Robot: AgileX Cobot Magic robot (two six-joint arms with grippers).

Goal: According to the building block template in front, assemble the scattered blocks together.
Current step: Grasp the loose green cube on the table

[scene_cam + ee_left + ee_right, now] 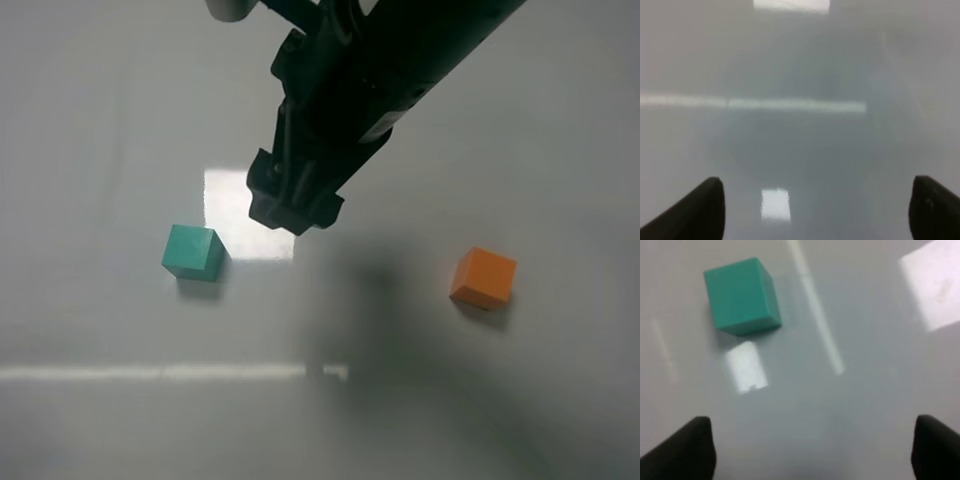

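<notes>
My right gripper's fingers are wide open and the teal cube [193,252] lies free ahead, so I should keep approaching it until they straddle its sides [741,297], then close.
A teal-green cube [193,250] lies on the grey table at the left, and an orange cube [483,277] lies at the right, far apart. My right gripper [295,208] reaches in from the upper right and hangs above the table just right of the teal cube. It is open and empty. The right wrist view shows the teal cube [741,295] ahead of the spread fingers, with the right gripper [812,440] clear of it. My left gripper [815,200] is open over bare table and does not show in the exterior view. The two-cube template is out of view.
The glossy grey table [400,400] carries bright light reflections, a square patch [232,200] by the teal cube and a long streak [150,372] nearer the front. A white object [228,8] pokes in at the top edge.
</notes>
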